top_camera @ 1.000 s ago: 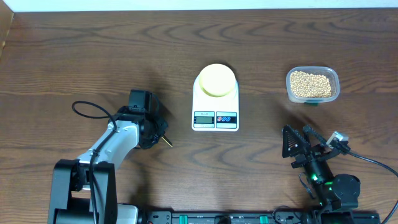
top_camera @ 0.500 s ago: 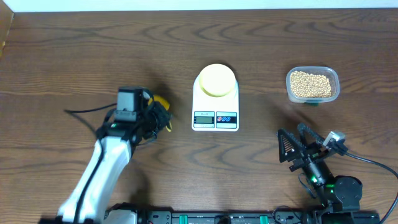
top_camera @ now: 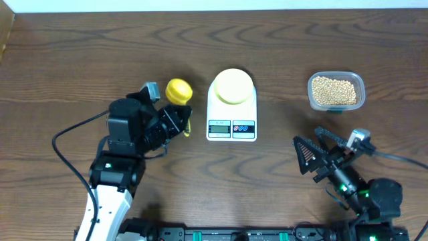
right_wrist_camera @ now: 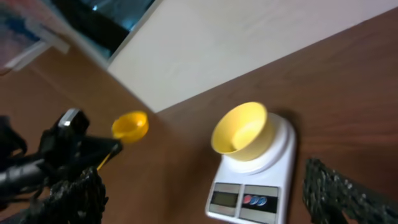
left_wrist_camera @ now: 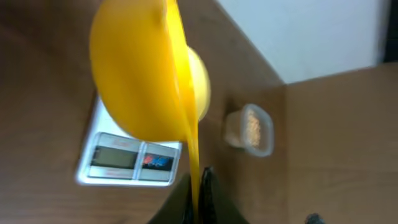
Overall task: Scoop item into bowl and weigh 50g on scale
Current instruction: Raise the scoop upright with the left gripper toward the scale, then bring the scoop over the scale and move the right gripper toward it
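Observation:
My left gripper is holding the yellow scoop across the scale from the clear tub of beans (top_camera: 336, 91), so my right gripper needs to take hold of the scoop by its handle (top_camera: 188, 126).
My left gripper (top_camera: 179, 119) is shut on the thin handle of a yellow scoop (top_camera: 178, 90), whose round head hangs just left of the scale. In the left wrist view the scoop (left_wrist_camera: 137, 68) fills the upper frame, its handle pinched between my black fingers (left_wrist_camera: 208, 202). The pale-yellow bowl (top_camera: 232, 86) sits on the white scale (top_camera: 231, 127) and looks empty in the right wrist view (right_wrist_camera: 239, 129). Tan beans (top_camera: 333, 91) lie in a clear tub at the right. My right gripper (top_camera: 321, 157) stands open near the front right, holding nothing.
The clear tub (top_camera: 357, 86) stands right of the scale with a gap of bare wood between them. A black cable (top_camera: 70, 130) loops off my left arm. A pale wall (right_wrist_camera: 249, 37) rises behind the table's far edge.
My left arm has swung forward and toward the scale, and the scoop's yellow head has come up beside the scale's left side. My right gripper has shifted slightly left, still open.

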`<state>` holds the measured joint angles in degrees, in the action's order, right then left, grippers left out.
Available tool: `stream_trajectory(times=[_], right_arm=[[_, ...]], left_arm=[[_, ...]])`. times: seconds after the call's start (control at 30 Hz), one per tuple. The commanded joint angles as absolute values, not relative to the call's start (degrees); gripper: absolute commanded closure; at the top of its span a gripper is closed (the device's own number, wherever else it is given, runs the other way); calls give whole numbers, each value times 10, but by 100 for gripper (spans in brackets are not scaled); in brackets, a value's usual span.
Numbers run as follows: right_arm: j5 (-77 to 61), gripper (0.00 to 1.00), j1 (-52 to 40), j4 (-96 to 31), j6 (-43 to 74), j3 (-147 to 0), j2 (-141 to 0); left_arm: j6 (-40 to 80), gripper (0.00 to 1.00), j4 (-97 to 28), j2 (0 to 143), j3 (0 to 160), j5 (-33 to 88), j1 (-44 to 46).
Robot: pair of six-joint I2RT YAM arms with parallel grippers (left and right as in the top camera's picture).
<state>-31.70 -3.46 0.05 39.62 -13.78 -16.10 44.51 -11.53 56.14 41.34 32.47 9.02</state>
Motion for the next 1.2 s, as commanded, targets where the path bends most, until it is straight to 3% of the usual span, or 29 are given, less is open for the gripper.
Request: stream_trajectory(times=[0.0,0.2,0.4,0.47,0.67,0.93,1.17], right_arm=[[-390,1,-34,3,387,-205,-234],[-475,1,-34,70,418,-258,-360],[-491,1,-35,172,728,-258,-451],[-503,13,-36,189,757,-258,-469],[-515,17,-74,291,802,-258,-493],[-495,42,-130,331,849,-258,-494],[-462,48,-163,332,850,-258,-495]], left_arm=[[504,93,-77,548,415,241,138],[546,93,5,550,415,117,233],[547,93,155,551,415,37,316],[548,93,196,557,415,15,338],[560,93,264,602,415,14,385],[638,93,327,655,415,15,406],[648,93,342,655,415,14,439]])
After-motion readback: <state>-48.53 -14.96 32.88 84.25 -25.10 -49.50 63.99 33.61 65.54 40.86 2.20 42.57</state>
